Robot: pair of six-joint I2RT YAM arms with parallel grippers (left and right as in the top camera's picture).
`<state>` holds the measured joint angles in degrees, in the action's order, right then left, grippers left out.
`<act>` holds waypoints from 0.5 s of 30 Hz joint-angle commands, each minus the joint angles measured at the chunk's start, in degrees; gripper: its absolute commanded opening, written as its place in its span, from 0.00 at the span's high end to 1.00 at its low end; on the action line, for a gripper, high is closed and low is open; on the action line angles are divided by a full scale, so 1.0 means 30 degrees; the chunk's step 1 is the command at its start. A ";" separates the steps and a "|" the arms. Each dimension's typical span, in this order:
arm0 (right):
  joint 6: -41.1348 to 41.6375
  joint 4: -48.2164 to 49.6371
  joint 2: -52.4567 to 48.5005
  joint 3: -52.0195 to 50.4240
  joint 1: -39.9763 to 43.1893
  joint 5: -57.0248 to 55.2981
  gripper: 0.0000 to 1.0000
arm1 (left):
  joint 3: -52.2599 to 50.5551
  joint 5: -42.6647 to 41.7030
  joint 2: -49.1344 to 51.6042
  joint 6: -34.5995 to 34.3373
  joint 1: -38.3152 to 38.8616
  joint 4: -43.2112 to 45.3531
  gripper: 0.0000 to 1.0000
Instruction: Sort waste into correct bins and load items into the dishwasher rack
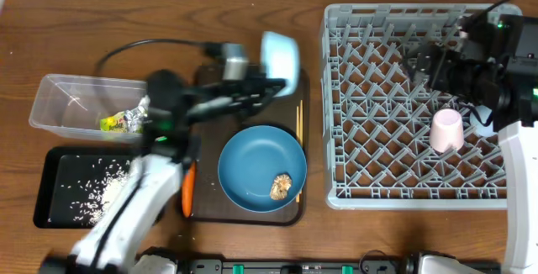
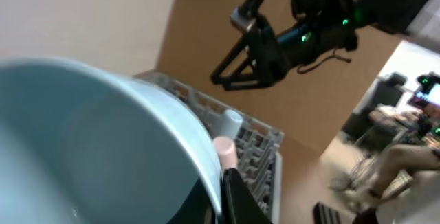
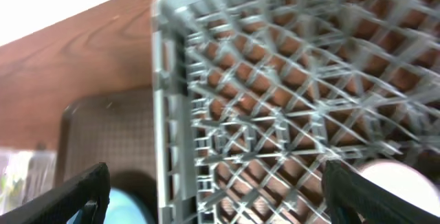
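The bowl (image 1: 281, 61) hangs at a tilt by its rim, and the rack's tray-side rows (image 1: 356, 116) are empty. My left gripper should keep carrying the bowl until it sits there.
My left gripper (image 1: 271, 82) is shut on the rim of the white-and-pale-blue bowl (image 1: 280, 55) and holds it tilted above the brown tray. In the left wrist view the bowl (image 2: 103, 141) fills the left side, pinched by the fingers (image 2: 221, 195). The blue plate (image 1: 252, 166) lies on the tray with the brown food lump (image 1: 281, 187) on it. The chopsticks (image 1: 298, 144) lie along the tray's right edge. The carrot (image 1: 188, 186) lies at its left edge. The pink cup (image 1: 446, 129) stands upside down in the grey rack (image 1: 370, 106). My right gripper (image 3: 230, 196) is open and empty above the rack (image 3: 275, 114).
The clear tub (image 1: 63, 97) at the left holds the yellow-green wrapper (image 1: 124, 121). The black tray (image 1: 55, 181) in front of it holds rice grains (image 1: 105, 192). The dark brown serving tray (image 1: 290, 211) lies between the bins and the rack. A cable loops from my left arm above the tub.
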<state>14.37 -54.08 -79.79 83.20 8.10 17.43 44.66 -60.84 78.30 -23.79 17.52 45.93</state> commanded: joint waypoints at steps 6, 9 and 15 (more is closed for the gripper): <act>0.2208 -0.0364 -0.0015 0.0189 0.1916 -0.1370 0.09 | 0.0131 0.7745 0.6404 -0.1960 0.4787 0.8437 0.94; 0.2208 -0.0641 -0.0015 0.0189 0.2229 -0.1370 0.09 | 0.0546 0.9508 0.8473 -0.2863 0.5858 1.0513 0.94; 0.2142 -0.0772 -0.0015 0.0189 0.2295 -0.1384 0.09 | 0.2849 0.8065 1.1154 -0.3672 0.6951 1.1009 0.94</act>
<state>20.08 -56.29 -79.77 83.20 14.57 13.56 48.62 -36.23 109.80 -33.17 37.21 77.84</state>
